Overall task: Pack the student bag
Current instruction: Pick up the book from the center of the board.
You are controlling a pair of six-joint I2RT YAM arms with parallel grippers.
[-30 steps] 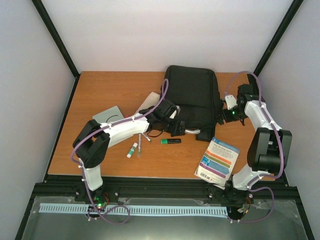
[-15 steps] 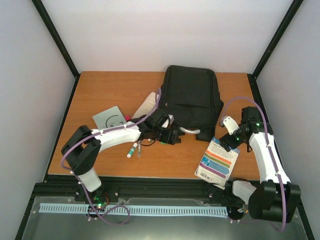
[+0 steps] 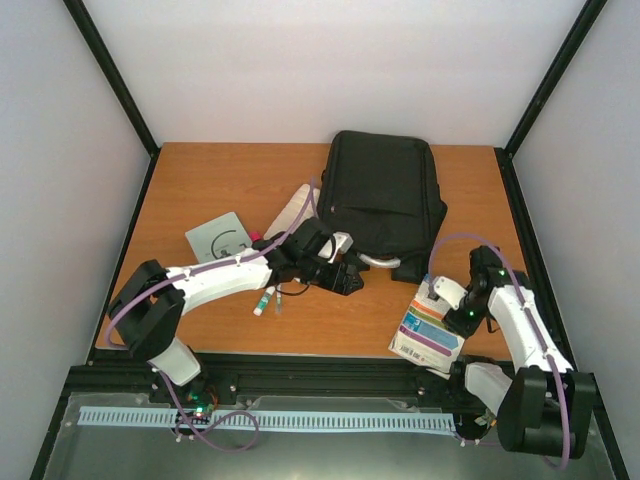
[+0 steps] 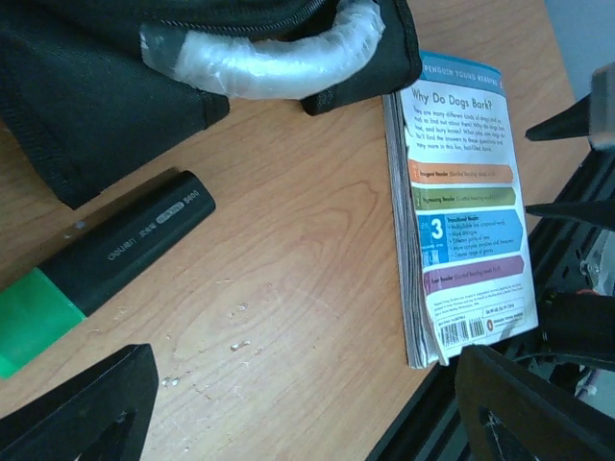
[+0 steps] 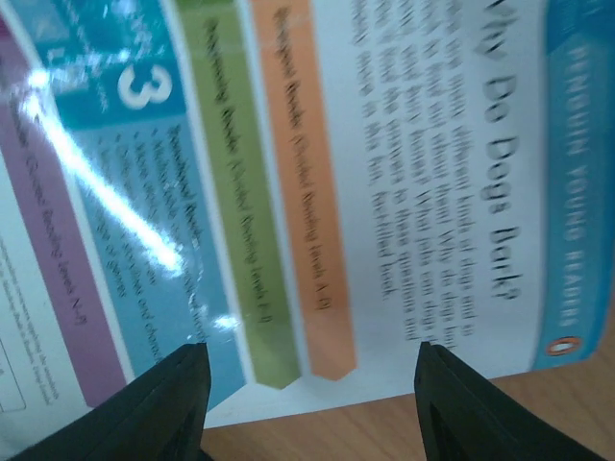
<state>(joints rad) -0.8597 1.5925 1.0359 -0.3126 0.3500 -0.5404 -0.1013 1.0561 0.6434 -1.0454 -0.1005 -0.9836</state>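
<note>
The book lies at an angle over the front rail [image 3: 433,370], so next my left gripper braces the book's page edge while my right gripper takes its spine edge [image 3: 457,354].
The student bag [image 3: 385,195] is a black backpack lying flat at the back middle of the table, its grey handle [image 3: 380,262] pointing toward me. The left wrist view shows a bag corner [image 4: 96,86] and the handle [image 4: 259,53]. My left gripper [image 3: 342,278] hovers open just in front of the handle, over a green-and-black highlighter [image 4: 115,245]; nothing is between its fingers [image 4: 96,408]. A book, "Why Do Dogs Bark?" [image 3: 432,328] [image 4: 466,192] [image 5: 336,144], lies at the front right. My right gripper [image 3: 440,300] is low over its right edge, open, both jaw tips over the cover.
A glue stick [image 3: 264,300] and a pen [image 3: 279,292] lie left of the left gripper. A grey square card [image 3: 217,238] and a white pouch [image 3: 288,212] sit further back left. The book lies at the table's front edge [image 3: 330,352], partly over the black rail.
My right arm has swung from beside the bag forward and down onto the book, its jaws narrowing. The left gripper has slid toward the front, over the highlighter.
</note>
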